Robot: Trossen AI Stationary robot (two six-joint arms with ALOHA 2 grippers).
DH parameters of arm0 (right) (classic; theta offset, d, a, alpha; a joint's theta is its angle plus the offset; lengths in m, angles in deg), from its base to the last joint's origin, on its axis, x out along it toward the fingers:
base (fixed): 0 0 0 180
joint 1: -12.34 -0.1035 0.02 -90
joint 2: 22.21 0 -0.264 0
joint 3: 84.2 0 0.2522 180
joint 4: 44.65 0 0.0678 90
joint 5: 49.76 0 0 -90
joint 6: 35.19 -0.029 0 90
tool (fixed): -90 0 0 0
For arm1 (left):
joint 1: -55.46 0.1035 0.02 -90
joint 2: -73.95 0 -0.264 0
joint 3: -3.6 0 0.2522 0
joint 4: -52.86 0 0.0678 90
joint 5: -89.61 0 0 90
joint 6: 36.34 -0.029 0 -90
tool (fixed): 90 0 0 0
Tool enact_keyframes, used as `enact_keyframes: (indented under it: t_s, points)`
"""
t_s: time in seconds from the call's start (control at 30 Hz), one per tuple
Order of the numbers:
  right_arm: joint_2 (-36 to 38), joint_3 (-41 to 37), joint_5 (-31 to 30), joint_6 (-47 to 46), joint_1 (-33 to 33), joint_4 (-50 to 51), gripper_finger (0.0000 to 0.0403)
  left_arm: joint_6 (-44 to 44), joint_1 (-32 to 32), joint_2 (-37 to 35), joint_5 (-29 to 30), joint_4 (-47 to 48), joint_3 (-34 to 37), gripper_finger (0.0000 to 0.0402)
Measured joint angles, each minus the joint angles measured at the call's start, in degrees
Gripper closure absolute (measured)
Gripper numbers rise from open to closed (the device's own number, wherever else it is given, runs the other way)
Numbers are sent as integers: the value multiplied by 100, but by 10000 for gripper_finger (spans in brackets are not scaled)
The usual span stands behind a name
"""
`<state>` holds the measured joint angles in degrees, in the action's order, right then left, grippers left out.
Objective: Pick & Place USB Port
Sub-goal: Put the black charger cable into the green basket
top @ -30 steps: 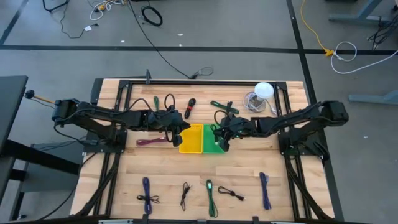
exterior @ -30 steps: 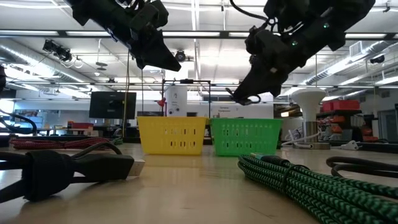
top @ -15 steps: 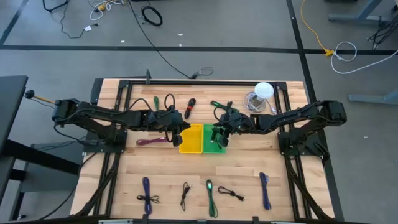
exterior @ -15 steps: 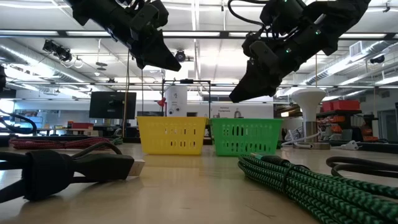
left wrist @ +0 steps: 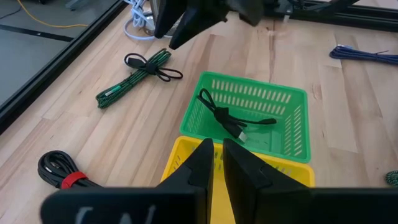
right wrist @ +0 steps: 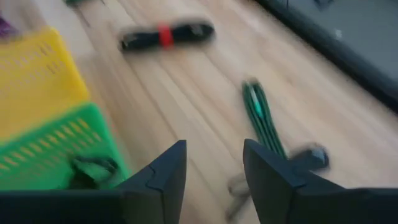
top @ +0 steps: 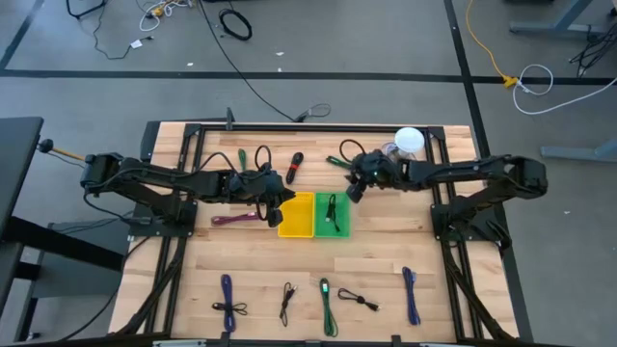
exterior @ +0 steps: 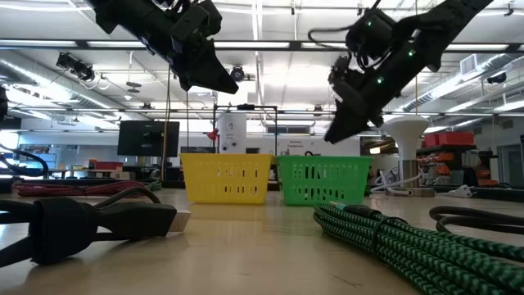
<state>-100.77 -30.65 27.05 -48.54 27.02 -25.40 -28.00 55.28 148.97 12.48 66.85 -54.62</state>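
Note:
The black cable rests uncovered on the green cable (left wrist: pixel 139 77), so my right gripper should keep sinking toward the black tied middle (left wrist: pixel 151 68) until its fingers close there.
A bundled black USB cable (top: pixel 332 212) (left wrist: pixel 229 118) lies on the floor of the green basket (top: pixel 340 230) (left wrist: pixel 293 127), which stands beside the yellow basket (top: pixel 297 218) (exterior: pixel 225 179) at the table's middle. My right gripper (top: pixel 354 190) (right wrist: pixel 214 168) hangs open and empty above the table, just past the green basket's far right corner. My left gripper (top: pixel 281 205) (left wrist: pixel 217 163) hovers over the yellow basket's left rim, shut with nothing between its fingers.
Beyond the baskets lie a green cable (top: pixel 339 161) (right wrist: pixel 261 118), a black cable with a red tie (top: pixel 294 166) and another green cable (top: pixel 253 157). A white lamp (top: pixel 410 140) stands far right. A purple cable (top: pixel 231 220) lies left of the yellow basket. Several cables line the near edge.
My right gripper has opened over the green basket and let go of the black cable, which has dropped into that basket. The gripper has then moved level toward the table's far edge and slightly right.

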Motion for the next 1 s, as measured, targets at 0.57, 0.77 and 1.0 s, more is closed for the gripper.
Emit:
enact_keyframes:
  t_s: [0.57,0.77,1.0]
  points:
    - [-766,-6,150,-828,1027,-346,241,2,-2,0,0,2,-2,362]
    - [-1121,-6,169,-966,1027,-442,241,0,-2,0,0,2,-2,362]
    - [-1206,-6,168,-1044,1038,-419,241,-2,0,0,0,2,-2,362]
